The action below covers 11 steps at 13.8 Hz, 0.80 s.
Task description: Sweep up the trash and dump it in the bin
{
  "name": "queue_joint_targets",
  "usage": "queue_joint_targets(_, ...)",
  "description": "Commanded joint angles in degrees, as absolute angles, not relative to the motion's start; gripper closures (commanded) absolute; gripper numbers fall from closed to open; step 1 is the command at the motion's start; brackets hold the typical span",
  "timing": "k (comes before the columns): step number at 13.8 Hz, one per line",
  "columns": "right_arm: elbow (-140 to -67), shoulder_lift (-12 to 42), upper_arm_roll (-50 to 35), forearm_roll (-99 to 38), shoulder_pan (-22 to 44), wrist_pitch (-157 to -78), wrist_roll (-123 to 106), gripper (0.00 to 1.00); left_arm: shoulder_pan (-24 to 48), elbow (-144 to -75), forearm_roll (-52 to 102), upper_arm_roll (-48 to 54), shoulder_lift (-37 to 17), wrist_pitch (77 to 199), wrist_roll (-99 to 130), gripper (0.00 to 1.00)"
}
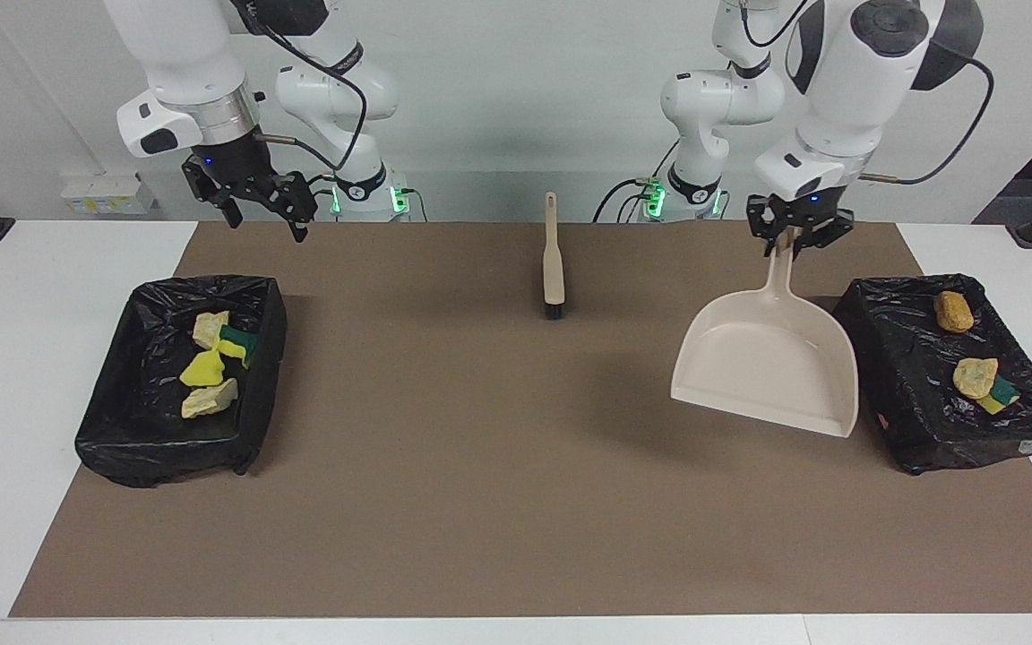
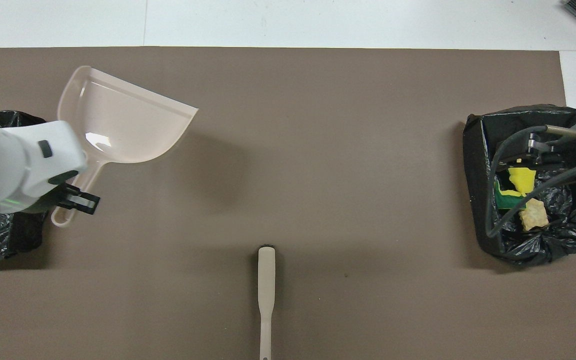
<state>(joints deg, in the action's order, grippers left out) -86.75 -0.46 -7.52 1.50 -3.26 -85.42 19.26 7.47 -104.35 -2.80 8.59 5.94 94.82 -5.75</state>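
The beige dustpan [image 2: 125, 119] is empty and the mat [image 2: 257, 171] past the brush's bristles is clear, so my left gripper should move the dustpan there next until it lies flat.
My left gripper [image 1: 789, 240] is shut on the handle of the beige dustpan [image 1: 767, 367], which hangs empty over the brown mat beside the black bin [image 1: 892, 358] at the left arm's end. It also shows in the overhead view [image 2: 118, 120]. An orange-brown scrap [image 1: 953, 311] and a tan scrap with green backing [image 1: 977, 376] lie in that bin. My right gripper [image 1: 267, 222] is open and empty, raised over the robots' edge of the other black bin [image 1: 122, 430], which holds several yellow and tan scraps [image 1: 211, 367].
A beige hand brush [image 1: 554, 260] lies on the mat [image 1: 480, 502] midway between the arms' bases, bristles pointing away from the robots; it also shows in the overhead view [image 2: 266, 290]. White table borders the mat at both ends.
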Motion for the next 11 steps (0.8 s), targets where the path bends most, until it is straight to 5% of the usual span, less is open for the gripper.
queue_joint_targets(1, -85.25, -0.70, -5.72, 1.94, -2.20, -83.24, 17.14, 0.00, 14.04, -107.83, 0.95, 7.21, 5.11, 102.01, 3.12, 1.00)
queue_joint_targets(7, -85.96, -1.32, -5.36, 1.58, -0.36, -82.18, 17.14, 0.00, 26.09, -107.84, 1.41, 7.21, -8.24, 116.25, 26.34, 1.00)
queue_joint_targets(11, -85.87, -1.05, -4.57, 1.84, -0.18, -82.18, 17.14, 0.00, 27.94, -109.15, 1.41, 7.29, -10.89, 122.14, 27.33, 1.00)
